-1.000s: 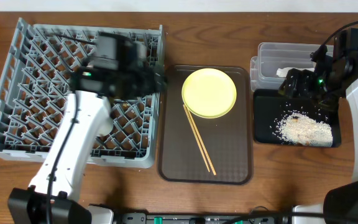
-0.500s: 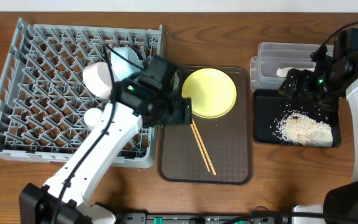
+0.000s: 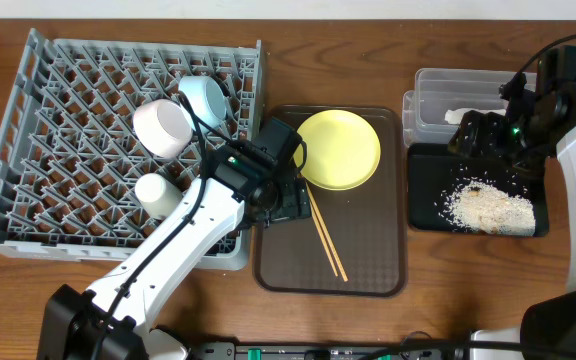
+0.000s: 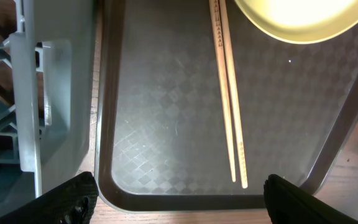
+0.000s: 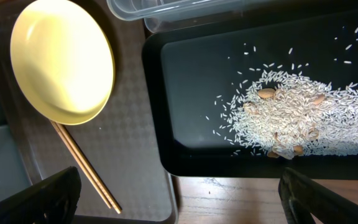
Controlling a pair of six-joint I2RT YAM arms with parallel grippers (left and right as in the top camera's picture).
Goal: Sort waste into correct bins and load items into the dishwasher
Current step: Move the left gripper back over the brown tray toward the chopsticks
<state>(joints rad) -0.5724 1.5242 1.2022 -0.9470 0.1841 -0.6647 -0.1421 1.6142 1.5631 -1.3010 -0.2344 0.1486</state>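
The chopsticks lie close side (image 4: 232,102) by side below the wide-open fingers of the robot's left gripper, so next the gripper pinches only the chopstick nearer the rack (image 4: 221,67) and pulls it clear.
The grey dish rack (image 3: 68,120) holds a white bowl (image 3: 163,127), a light blue bowl (image 3: 204,97) and a small white cup (image 3: 153,190). The yellow plate (image 3: 338,150) and two chopsticks (image 3: 323,235) lie on the brown serving tray. My left gripper (image 3: 286,198) is open and empty over the tray's left side, just left of the chopsticks (image 4: 229,106); its fingers (image 4: 179,199) are spread wide. My right gripper (image 3: 473,135) is open and empty above the black tray (image 3: 426,205), which holds the rice scraps (image 3: 488,208). The napkin (image 3: 460,115) lies in the clear tub (image 3: 433,90).
The brown serving tray (image 3: 368,270) sits between the rack and the bins. The rack's wall (image 4: 42,93) stands close to my left gripper. In the right wrist view the plate (image 5: 61,62), chopsticks (image 5: 86,168), black tray (image 5: 185,143) and rice (image 5: 297,121) show below.
My left arm has swung from over the rack to the brown tray's left side, uncovering the bowls and cup in the rack. The right arm has not moved.
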